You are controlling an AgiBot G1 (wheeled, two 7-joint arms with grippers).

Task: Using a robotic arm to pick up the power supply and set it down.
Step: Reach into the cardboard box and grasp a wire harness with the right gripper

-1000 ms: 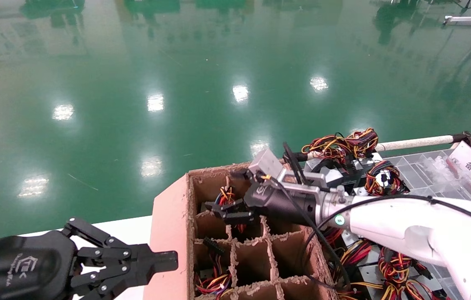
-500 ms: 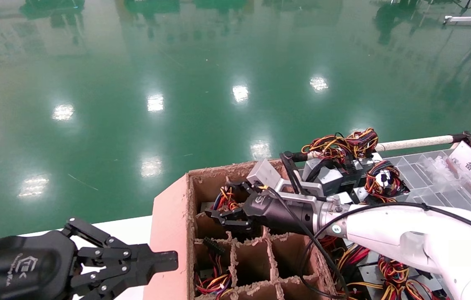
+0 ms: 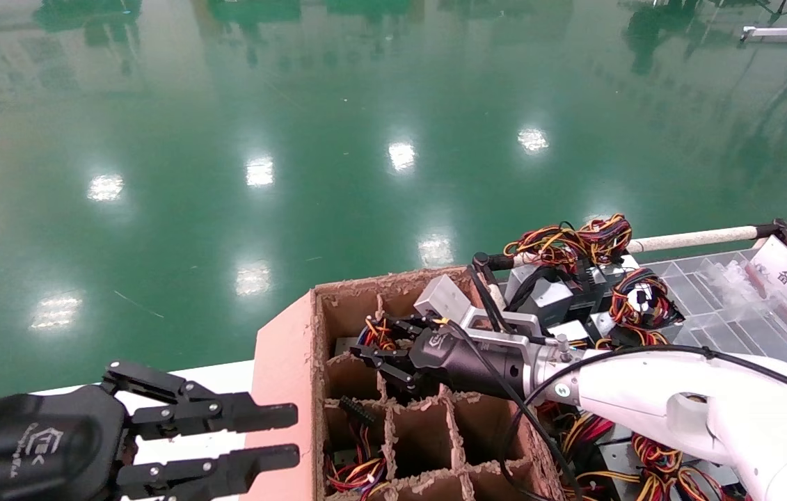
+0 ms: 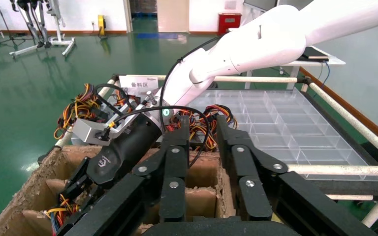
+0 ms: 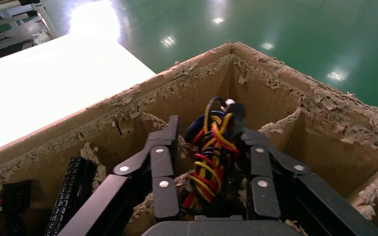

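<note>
I expect the power supply's body to rise hanging from the wire bundle [image 3: 378,334] when I lift, since a grey edge [image 3: 345,344] shows in the cell beside the bundle.
My right gripper [image 3: 380,356] reaches into a back cell of the brown divided cardboard box [image 3: 282,390]. It is open, with its fingers on either side of the power supply's red, yellow, black and blue wire bundle [image 5: 211,147]. The same bundle [image 3: 378,334] pokes up in the head view. The power supply's metal body is hidden down in the cell. In the right wrist view the gripper [image 5: 209,129] straddles the wires without pinching them. My left gripper [image 3: 293,437] hovers open at the box's near left wall, holding nothing. It [image 4: 203,125] points across the box.
One other cell holds a wire bundle [image 3: 357,474]. More grey boxes with wires [image 3: 560,289] are piled right of the carton. Beyond them are a clear compartment tray [image 3: 713,292] and a padded rail [image 3: 692,239]. White tabletop [image 3: 205,379] lies left of the box, with green floor beyond.
My left gripper's fingers have spread from shut to open. My right gripper has dipped lower into the back cell, and its fingers have drawn closer together around the wires.
</note>
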